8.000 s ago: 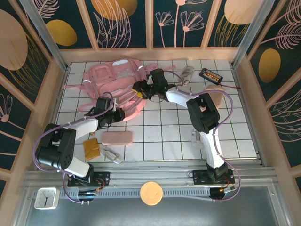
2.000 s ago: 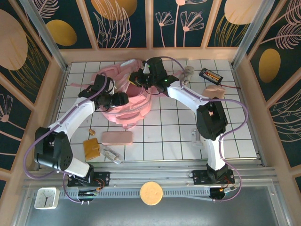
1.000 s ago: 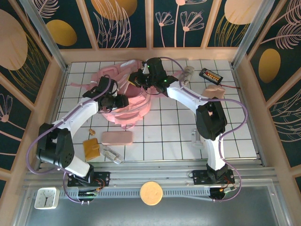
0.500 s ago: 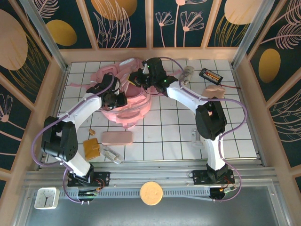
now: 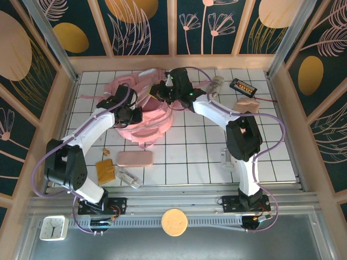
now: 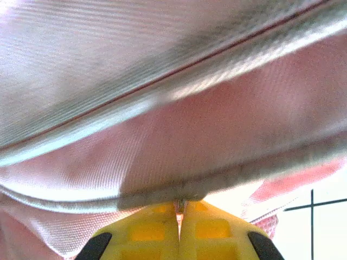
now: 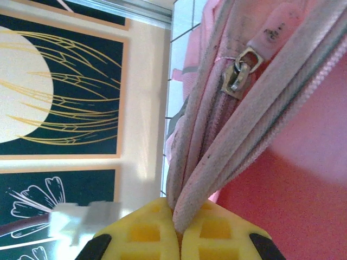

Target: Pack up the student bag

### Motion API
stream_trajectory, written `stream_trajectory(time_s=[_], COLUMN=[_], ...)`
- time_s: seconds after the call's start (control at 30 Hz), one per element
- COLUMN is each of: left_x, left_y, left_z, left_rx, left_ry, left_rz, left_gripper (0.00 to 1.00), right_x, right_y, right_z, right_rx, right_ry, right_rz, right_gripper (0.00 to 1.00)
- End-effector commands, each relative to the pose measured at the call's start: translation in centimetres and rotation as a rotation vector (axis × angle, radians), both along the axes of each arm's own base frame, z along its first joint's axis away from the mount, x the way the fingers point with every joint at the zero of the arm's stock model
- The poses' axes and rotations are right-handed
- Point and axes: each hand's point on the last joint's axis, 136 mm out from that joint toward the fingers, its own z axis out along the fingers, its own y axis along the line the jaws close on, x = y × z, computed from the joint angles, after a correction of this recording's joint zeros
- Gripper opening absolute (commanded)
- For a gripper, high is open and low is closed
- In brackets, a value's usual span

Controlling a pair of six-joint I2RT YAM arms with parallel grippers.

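The bag's zip edge (image 7: 219, 154) is held shut in my right gripper, so I should keep pulling the bag's seam with my left gripper until the bag's opening (image 5: 153, 106) stands wide, then let go.
The student bag (image 5: 146, 116), a soft pink backpack, is bunched up at the back left of the tiled table, held between both arms. My left gripper (image 5: 132, 115) sits at the bag's left side. In the left wrist view its yellow fingers (image 6: 146, 233) are shut, pinching a thin seam of the bag (image 6: 179, 162). My right gripper (image 5: 160, 92) is at the bag's top edge. In the right wrist view its fingers (image 7: 217, 233) are shut on the zip edge of the bag (image 7: 211, 157). A metal zip pull (image 7: 237, 76) hangs just above.
A flat pink pencil case (image 5: 134, 158), a brown wallet (image 5: 105, 170) and a small clear item (image 5: 128, 177) lie near the front left. A beige pouch (image 5: 246, 104), a black device (image 5: 242, 86) and a grey object (image 5: 216, 84) are at the back right.
My left gripper has moved up at the bag's left side and has now closed on its fabric. The right gripper has kept its hold on the zip edge.
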Motion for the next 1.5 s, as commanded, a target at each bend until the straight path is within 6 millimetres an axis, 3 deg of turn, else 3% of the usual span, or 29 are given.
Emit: stream_trajectory(time_s=[0.0, 0.13, 0.27, 0.5, 0.57, 0.63, 0.67, 0.7, 0.8, 0.9, 1.03, 1.1, 1.23, 1.4, 1.43, 1.47], left_x=[-2.1, -3.2, -3.7, -2.8, -1.5, 0.1, 0.8, 1.4, 1.8, 1.5, 2.1, 2.9, 5.0, 7.5, 7.9, 8.4], left_y=[4.5, 8.0, 9.3, 14.2, 14.0, 12.4, 11.6, 10.6, 6.7, 2.0, -0.9, -1.1, 0.5, 1.1, 0.9, 0.5], left_z=[-1.1, -1.5, -2.1, -4.5, -4.3, -2.3, -0.8, 1.2, 6.6, 9.7, 8.7, 7.8, 6.6, 7.0, 7.1, 7.1], left_rx=[0.067, 0.074, 0.066, 0.119, 0.090, -0.007, -0.043, -0.067, -0.039, -0.040, 0.087, 0.168, 0.334, 0.422, 0.421, 0.413], left_ry=[0.039, 0.051, 0.072, 0.090, 0.058, -0.028, -0.088, -0.170, -0.376, -0.512, -0.518, -0.501, -0.461, -0.479, -0.484, -0.480], left_rz=[0.081, 0.143, 0.152, 0.260, 0.256, 0.218, 0.201, 0.169, 0.016, -0.137, -0.227, -0.221, -0.146, -0.074, -0.076, -0.087], left_gripper=[0.00, 0.00, 0.00, 0.00, 0.00, 0.03, 0.19, 0.43, 0.98, 0.99, 0.99, 0.99, 0.99, 0.98, 0.91, 0.72], right_x=[0.5, 0.7, 0.7, 0.7, 0.5, 0.2, 0.0, -0.1, -0.4, -0.4, -0.8, -1.1, -1.8, -2.9, -3.1, -3.2], right_y=[-2.3, -3.5, -4.3, -4.6, -4.1, -3.3, -3.0, -2.5, -1.2, -0.3, 0.6, 0.9, 1.5, 2.2, 2.2, 2.1], right_z=[7.5, 7.5, 7.1, 8.1, 8.8, 9.5, 9.8, 10.1, 11.1, 12.0, 12.6, 12.6, 12.8, 12.7, 12.6, 12.3], right_rx=[0.076, 0.044, 0.033, 0.039, 0.072, 0.108, 0.116, 0.125, 0.162, 0.186, 0.194, 0.194, 0.197, 0.206, 0.210, 0.215], right_ry=[-0.213, -0.226, -0.220, -0.237, -0.238, -0.232, -0.234, -0.234, -0.234, -0.234, -0.237, -0.231, -0.229, -0.218, -0.212, -0.201], right_rz=[-0.022, -0.038, -0.048, -0.041, -0.013, 0.023, 0.036, 0.052, 0.099, 0.123, 0.145, 0.152, 0.167, 0.190, 0.193, 0.192], right_gripper=[0.00, 0.00, 0.00, 0.00, 0.00, 0.00, 0.00, 0.00, 0.00, 0.00, 0.00, 0.00, 0.00, 0.00, 0.00, 0.00])
